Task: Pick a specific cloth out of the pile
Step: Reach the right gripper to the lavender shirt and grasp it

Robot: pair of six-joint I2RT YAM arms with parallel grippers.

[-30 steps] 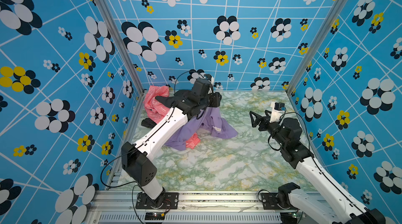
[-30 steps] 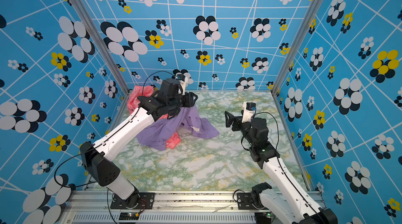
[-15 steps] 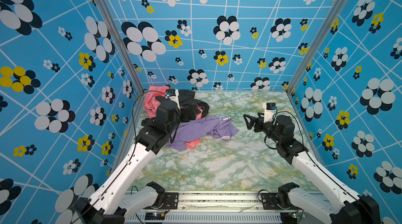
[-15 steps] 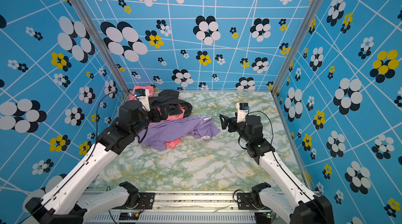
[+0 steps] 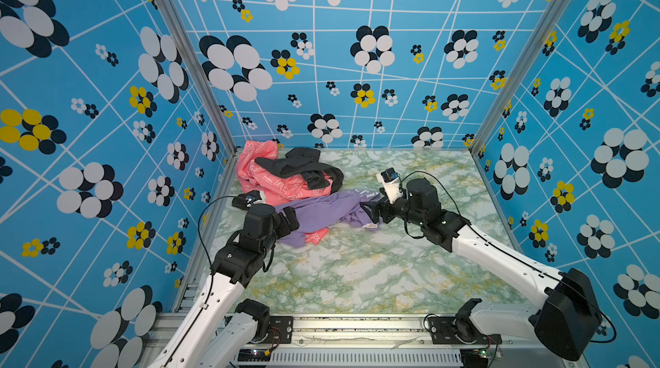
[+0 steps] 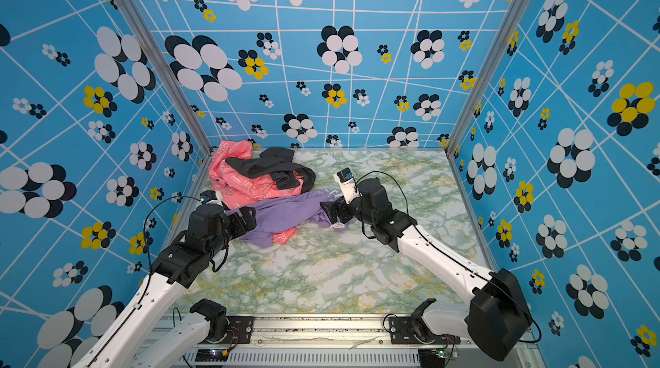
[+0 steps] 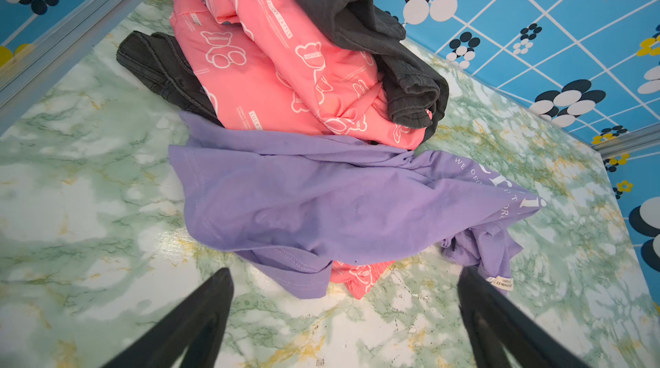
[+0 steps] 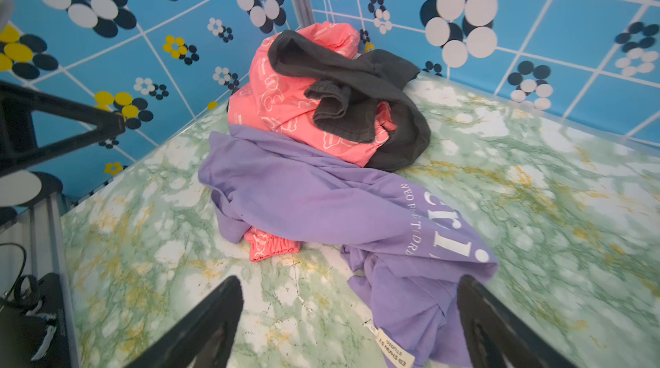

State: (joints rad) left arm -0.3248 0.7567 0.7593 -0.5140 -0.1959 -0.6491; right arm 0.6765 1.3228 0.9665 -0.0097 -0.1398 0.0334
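Note:
The lavender cloth is lying on top of the coral-pink cuff (image 5: 316, 235). My left gripper should back away, and my right gripper should take the cloth's middle (image 5: 309, 216) and carry it clear.
The lavender cloth (image 5: 326, 210) (image 6: 282, 212) lies flat on the marble table, spread in front of the pile (image 5: 282, 177) (image 6: 255, 178) of coral-pink and black garments; its back edge touches the pile. My left gripper (image 5: 290, 219) (image 6: 247, 219) (image 7: 346, 271) stands open at the cloth's left end, with nothing in it. At the right end my right gripper (image 5: 371, 212) (image 6: 330, 213) (image 8: 348, 279) is open too, and the bunched end with its white label (image 8: 393, 352) lies on the table, well below the fingers. White lettering (image 8: 450, 234) shows on the cloth.
A coral-pink cuff (image 5: 316, 237) (image 8: 271, 246) sticks out from under the cloth's front edge. A black garment (image 7: 160, 66) lies beside the pile near the left wall. The blue patterned walls (image 5: 321, 62) close in three sides.
My left arm has pulled back from above the pile to the front left and opened; the cloth it held up has dropped flat. The right gripper has moved in to the cloth's right end.

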